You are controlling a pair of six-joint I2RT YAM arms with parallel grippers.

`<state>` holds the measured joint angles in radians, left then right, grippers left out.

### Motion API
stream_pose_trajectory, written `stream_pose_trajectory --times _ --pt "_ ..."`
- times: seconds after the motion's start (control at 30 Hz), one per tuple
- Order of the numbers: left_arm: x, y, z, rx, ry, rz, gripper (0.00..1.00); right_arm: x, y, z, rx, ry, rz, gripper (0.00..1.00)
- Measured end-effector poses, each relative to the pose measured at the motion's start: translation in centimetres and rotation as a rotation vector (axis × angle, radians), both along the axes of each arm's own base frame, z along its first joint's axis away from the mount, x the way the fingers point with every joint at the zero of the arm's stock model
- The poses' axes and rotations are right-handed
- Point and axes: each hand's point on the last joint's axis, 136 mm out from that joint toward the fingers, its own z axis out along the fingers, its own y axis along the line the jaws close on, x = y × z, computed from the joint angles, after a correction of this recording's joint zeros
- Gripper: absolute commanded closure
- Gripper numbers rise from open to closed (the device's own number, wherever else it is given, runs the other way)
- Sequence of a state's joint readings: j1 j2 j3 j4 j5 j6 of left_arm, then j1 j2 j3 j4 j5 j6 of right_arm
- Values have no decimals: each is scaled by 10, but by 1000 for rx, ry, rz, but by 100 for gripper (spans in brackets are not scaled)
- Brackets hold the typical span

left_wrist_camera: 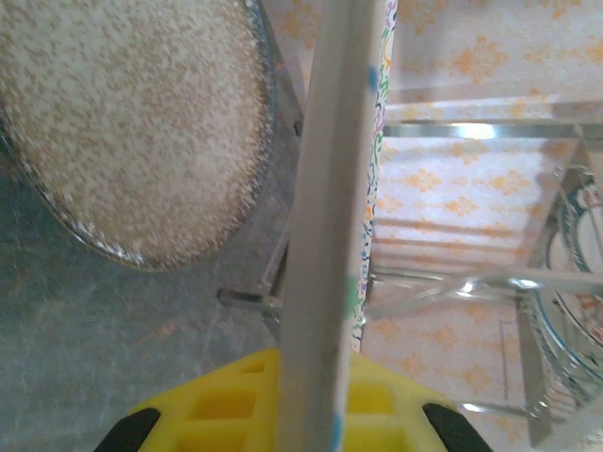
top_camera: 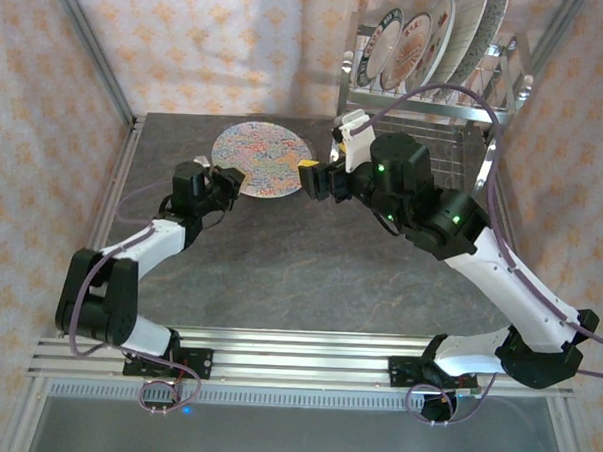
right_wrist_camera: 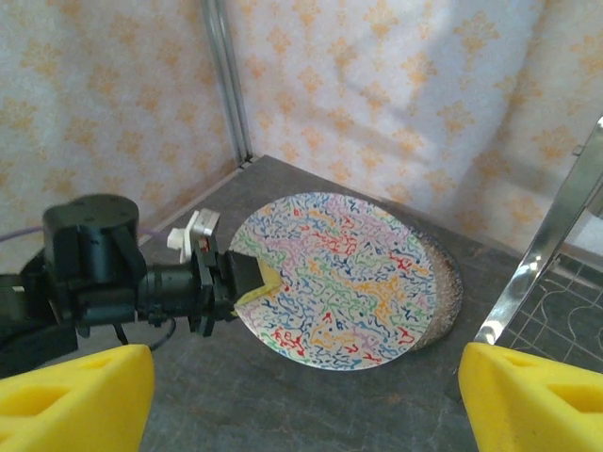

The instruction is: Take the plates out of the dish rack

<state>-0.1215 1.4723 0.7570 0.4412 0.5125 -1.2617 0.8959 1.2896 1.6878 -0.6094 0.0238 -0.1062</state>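
Observation:
My left gripper is holding the squiggle plate (top_camera: 261,158) face up over the speckled beige plate (left_wrist_camera: 141,122). It should keep lowering it until both plates sit stacked, then let go.
A plate with colourful squiggles (top_camera: 262,161) (right_wrist_camera: 339,278) hangs over a speckled beige plate (right_wrist_camera: 445,282) (left_wrist_camera: 132,122) that lies on the dark table. My left gripper (top_camera: 228,183) (right_wrist_camera: 247,280) is shut on the squiggle plate's left rim; in the left wrist view that rim (left_wrist_camera: 330,217) runs edge-on between the yellow fingers (left_wrist_camera: 221,405). My right gripper (top_camera: 306,176) (right_wrist_camera: 301,414) stands open just off the plate's right rim, with nothing between its fingers. The chrome dish rack (top_camera: 442,112) (left_wrist_camera: 556,282) stands at the back right with several plates (top_camera: 404,45) upright in its slots.
Patterned walls and metal frame posts (top_camera: 94,52) close in the table (top_camera: 279,275) on the left, back and right. The rack's lower wire shelf (right_wrist_camera: 565,301) lies right of the right gripper. A metal rail (top_camera: 296,351) runs along the near edge.

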Motion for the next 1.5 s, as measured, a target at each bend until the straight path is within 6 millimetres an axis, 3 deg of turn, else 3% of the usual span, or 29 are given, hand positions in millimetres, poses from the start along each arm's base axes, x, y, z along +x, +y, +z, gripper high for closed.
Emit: stream_pose_trajectory --times 0.27,0.53,0.83,1.5 --pt "30 0 -48 22 53 19 100 9 -6 6 8 -28 -60 15" --pt "65 -1 -55 17 19 25 100 22 -15 2 15 -11 -107 14" --pt "88 -3 -73 19 37 25 100 30 -25 2 48 11 -152 14" --pt "108 4 -103 20 78 41 100 29 -35 9 89 17 -176 14"
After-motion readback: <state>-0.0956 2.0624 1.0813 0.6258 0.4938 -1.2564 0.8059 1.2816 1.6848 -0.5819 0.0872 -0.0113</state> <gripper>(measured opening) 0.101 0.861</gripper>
